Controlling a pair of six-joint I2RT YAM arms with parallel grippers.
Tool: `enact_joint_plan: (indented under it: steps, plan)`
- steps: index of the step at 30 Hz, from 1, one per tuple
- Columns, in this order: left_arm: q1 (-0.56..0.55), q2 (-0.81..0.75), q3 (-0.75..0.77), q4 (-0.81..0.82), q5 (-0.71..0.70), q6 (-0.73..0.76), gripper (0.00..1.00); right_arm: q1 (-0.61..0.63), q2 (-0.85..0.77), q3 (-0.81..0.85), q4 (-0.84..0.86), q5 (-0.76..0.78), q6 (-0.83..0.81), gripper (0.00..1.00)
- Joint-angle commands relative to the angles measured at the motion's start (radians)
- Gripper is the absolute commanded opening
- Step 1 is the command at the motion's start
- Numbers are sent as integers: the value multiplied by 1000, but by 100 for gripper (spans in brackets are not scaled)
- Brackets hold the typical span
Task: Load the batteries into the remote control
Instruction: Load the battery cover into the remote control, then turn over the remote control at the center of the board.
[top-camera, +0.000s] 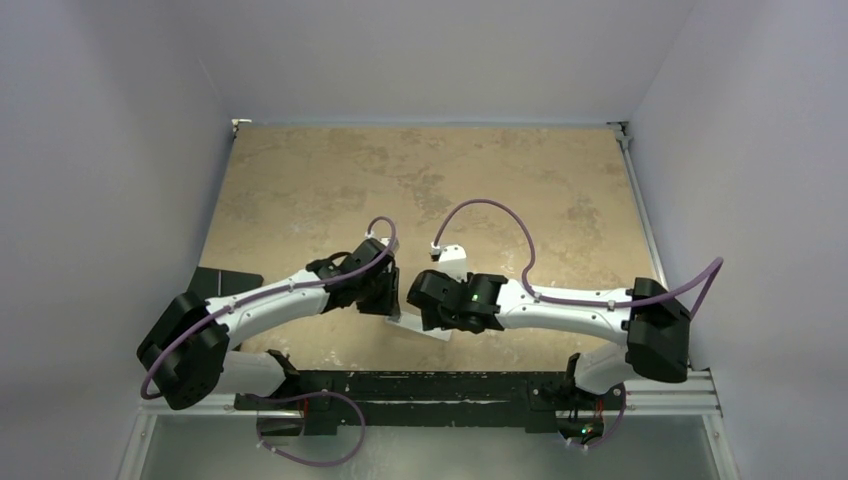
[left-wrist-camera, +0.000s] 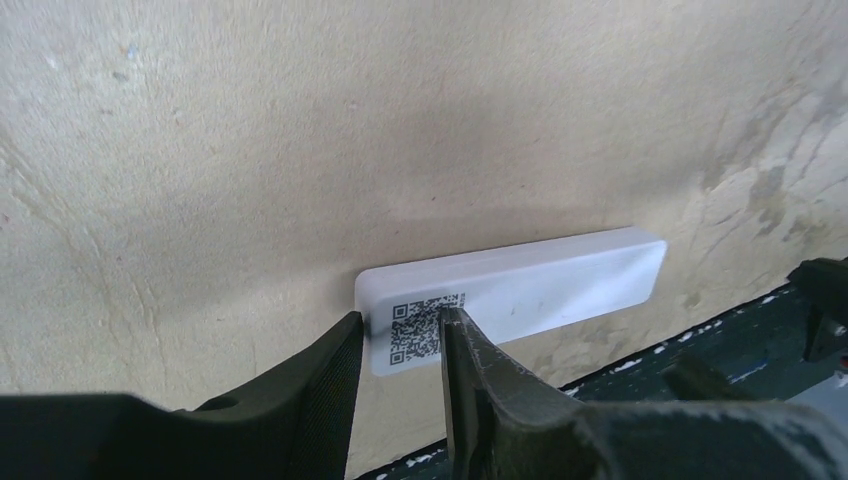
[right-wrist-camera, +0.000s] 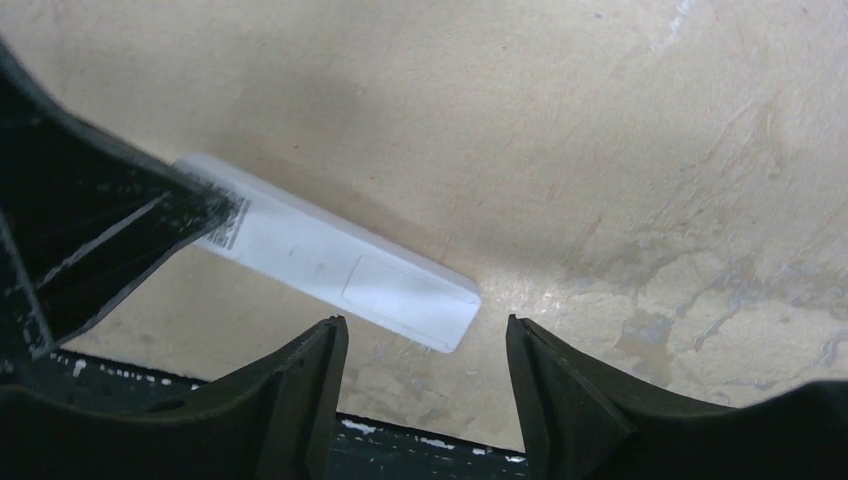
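Observation:
Next, I pick up the remote control by its battery cover end (right-wrist-camera: 411, 299) with my right gripper, because a finger of my left gripper is on top of its code label (left-wrist-camera: 414, 329).
The remote control (left-wrist-camera: 560, 285) lies back-up on the tan table near its front edge, a slim white bar with a dark square code label (left-wrist-camera: 420, 325) at one end. My left gripper (left-wrist-camera: 400, 320) stands part-way open over that end: one fingertip is against the remote's short end, the other rests on the label. My right gripper (right-wrist-camera: 425, 325) hovers open just short of the other end, where the outline of the battery cover (right-wrist-camera: 400, 290) shows. From above, the remote (top-camera: 428, 328) is mostly in view between the two grippers. The batteries are out of view.
A black strip (top-camera: 450, 385) runs along the table's near edge, just in front of the remote (right-wrist-camera: 330, 260). The tan tabletop (top-camera: 450, 180) stretches away toward the back wall. White walls close in on the left, right and back.

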Motion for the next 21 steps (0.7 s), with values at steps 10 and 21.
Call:
enact_joint_plan:
  steps: [10,21]
  plan:
    - [-9,-13,169,-134,-151,-10,36,2,-55,-73,259,-222,-467,80]
    - [-9,-111,240,-301,-325,-58,36,-12,16,-91,325,-289,-623,83]
